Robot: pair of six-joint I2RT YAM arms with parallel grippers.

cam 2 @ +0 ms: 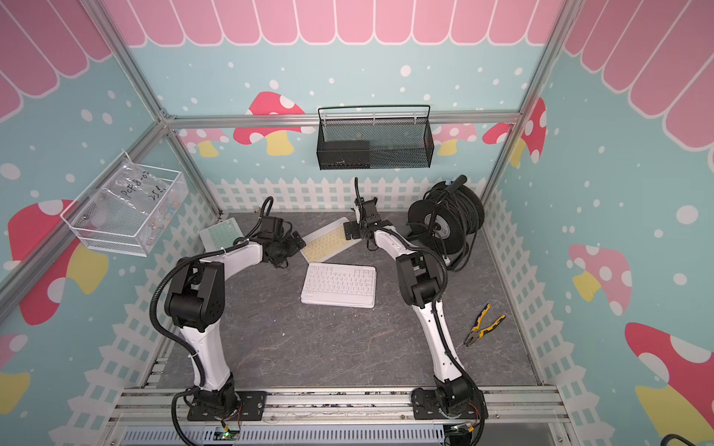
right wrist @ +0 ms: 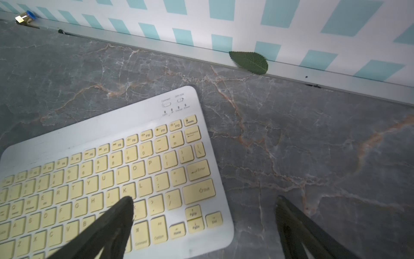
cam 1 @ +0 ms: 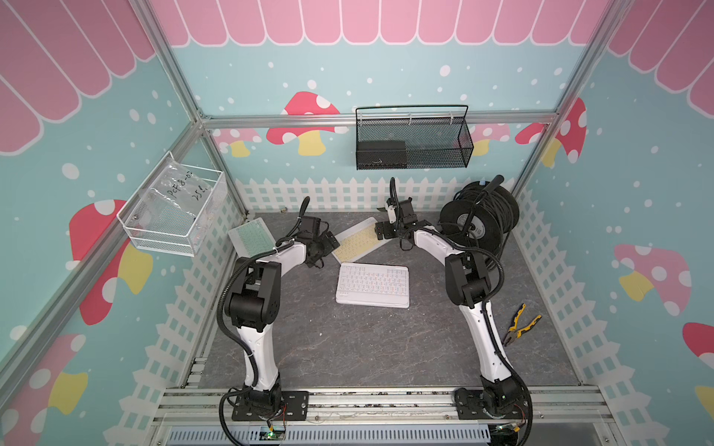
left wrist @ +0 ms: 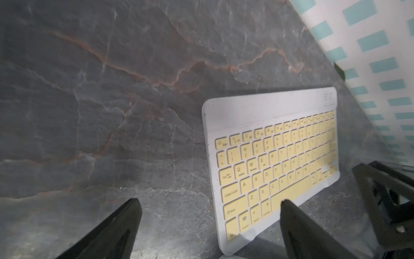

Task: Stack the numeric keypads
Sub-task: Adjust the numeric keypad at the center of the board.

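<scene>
The yellow-keyed keypad (cam 1: 357, 241) is lying at a slant to the white keypad, so my right gripper should pull the far short end (right wrist: 214, 166) closer and turn the yellow-keyed keypad before stacking.
A yellow-keyed keypad (cam 1: 353, 241) (cam 2: 323, 242) lies slanted at the back middle of the table. My left gripper (cam 1: 333, 242) (left wrist: 208, 200) is open at its near-left short end, one fingertip (left wrist: 285, 205) over the space bar. My right gripper (cam 1: 381, 231) (right wrist: 204, 197) is open at the far-right short end, one fingertip (right wrist: 125, 205) over the keys and the other over bare table. A white keypad with white keys (cam 1: 373, 285) (cam 2: 339, 285) lies in the middle, a second white edge showing under it. A mint green keypad (cam 1: 251, 236) (cam 2: 223, 233) lies at the back left.
A black cable reel (cam 1: 479, 216) stands at the back right, behind my right arm. Yellow-handled pliers (cam 1: 521, 324) lie at the right. A black mesh basket (cam 1: 413, 139) and a white wire basket (cam 1: 174, 208) hang on the walls. A green leaf (right wrist: 248, 62) lies against the back wall.
</scene>
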